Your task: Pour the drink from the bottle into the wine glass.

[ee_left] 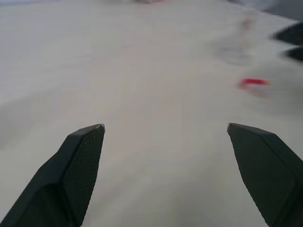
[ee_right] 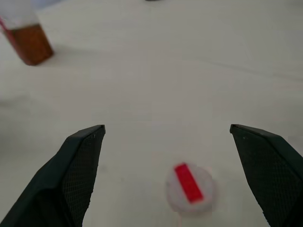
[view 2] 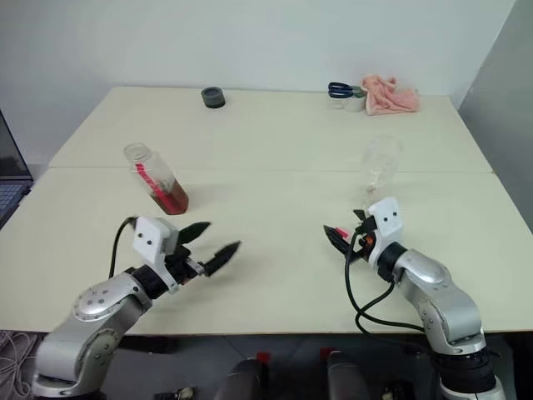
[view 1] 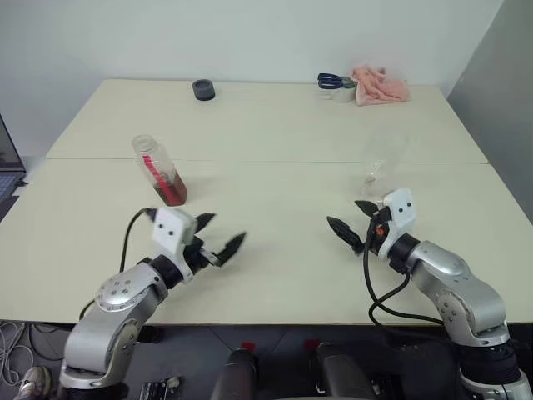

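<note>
My gripper will make the drink [view 1: 171, 192] stream out when it tips the open bottle [view 1: 145, 144] nearly flat, because the drink sits low in the bottle.
The bottle [view 1: 158, 170] stands uncapped and upright on the left half of the table, with the reddish-brown drink [view 1: 172, 188] in its lower part. My left gripper [view 1: 225, 229] hangs open just in front and to the right of it, nothing between its fingers. The clear wine glass [view 2: 381, 160] stands upright on the right half. My right gripper [view 1: 346, 213] is open in front of the glass, low over the table. A white cap with a red strip [ee_right: 190, 188] lies on the table between its fingers, untouched.
A dark round puck [view 1: 203, 89] sits at the far edge. Blue-handled scissors [view 1: 332, 81] and a pink cloth [view 1: 381, 86] lie at the far right corner. A laptop edge [view 1: 7, 167] shows at the far left. A seam [view 1: 266, 161] runs across the table.
</note>
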`<action>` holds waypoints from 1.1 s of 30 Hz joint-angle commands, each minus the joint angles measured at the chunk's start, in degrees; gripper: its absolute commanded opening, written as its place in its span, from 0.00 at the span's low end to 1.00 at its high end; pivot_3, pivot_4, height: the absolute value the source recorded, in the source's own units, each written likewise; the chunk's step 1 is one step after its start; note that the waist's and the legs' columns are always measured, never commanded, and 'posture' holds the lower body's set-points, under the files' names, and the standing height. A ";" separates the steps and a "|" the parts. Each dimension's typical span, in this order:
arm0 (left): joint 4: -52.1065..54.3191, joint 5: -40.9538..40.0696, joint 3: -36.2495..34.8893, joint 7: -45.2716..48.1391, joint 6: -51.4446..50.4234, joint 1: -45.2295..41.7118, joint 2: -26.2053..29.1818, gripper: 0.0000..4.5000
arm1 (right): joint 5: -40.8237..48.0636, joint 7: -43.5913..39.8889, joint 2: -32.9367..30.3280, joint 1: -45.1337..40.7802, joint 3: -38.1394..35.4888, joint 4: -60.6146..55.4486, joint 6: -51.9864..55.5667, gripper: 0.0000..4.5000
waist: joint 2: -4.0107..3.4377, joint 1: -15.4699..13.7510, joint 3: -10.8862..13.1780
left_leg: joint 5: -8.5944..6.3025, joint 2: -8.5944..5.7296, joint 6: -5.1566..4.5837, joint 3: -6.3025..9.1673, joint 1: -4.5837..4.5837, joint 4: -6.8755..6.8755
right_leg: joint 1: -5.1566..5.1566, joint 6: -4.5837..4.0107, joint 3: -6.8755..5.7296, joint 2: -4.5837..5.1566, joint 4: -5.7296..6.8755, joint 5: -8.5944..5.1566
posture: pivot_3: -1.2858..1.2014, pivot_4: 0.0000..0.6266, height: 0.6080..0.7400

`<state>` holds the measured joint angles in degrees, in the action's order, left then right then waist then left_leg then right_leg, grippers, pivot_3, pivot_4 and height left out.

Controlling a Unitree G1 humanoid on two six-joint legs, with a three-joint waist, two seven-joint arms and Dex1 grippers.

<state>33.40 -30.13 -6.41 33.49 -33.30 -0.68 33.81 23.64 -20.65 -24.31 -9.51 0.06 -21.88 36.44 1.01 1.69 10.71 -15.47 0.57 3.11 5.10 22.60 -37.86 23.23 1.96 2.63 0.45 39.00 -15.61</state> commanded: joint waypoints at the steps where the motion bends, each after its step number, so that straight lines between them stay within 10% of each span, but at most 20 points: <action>1: 3.97 -6.31 -0.25 5.76 -2.96 -3.28 3.56 1.00 | -2.46 3.30 1.29 -0.85 -1.65 0.56 -0.99 1.00 | -0.04 0.38 0.00 | 0.00 0.03 0.00 -0.05 -0.05 0.01 | 0.00 0.00 0.06 -0.04 0.01 0.00 | 0.52 0.24 1.00; 33: 1.10 -4.57 3.37 7.84 -3.64 -8.68 6.46 1.00 | -9.10 4.60 10.36 -25.57 -6.70 41.91 -21.28 0.91 | -0.06 0.66 0.01 | -0.01 0.13 -0.02 -0.19 -0.10 0.04 | 0.02 -0.07 0.21 -0.18 0.03 -0.03 | 0.52 0.24 1.00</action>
<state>33.87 -35.05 -2.55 41.68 -38.19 -9.15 40.39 14.65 -15.53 -13.95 -33.42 -5.66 20.22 17.29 0.95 2.35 10.72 -15.47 0.70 3.09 4.91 22.49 -37.83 23.26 1.89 2.84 0.27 39.03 -15.64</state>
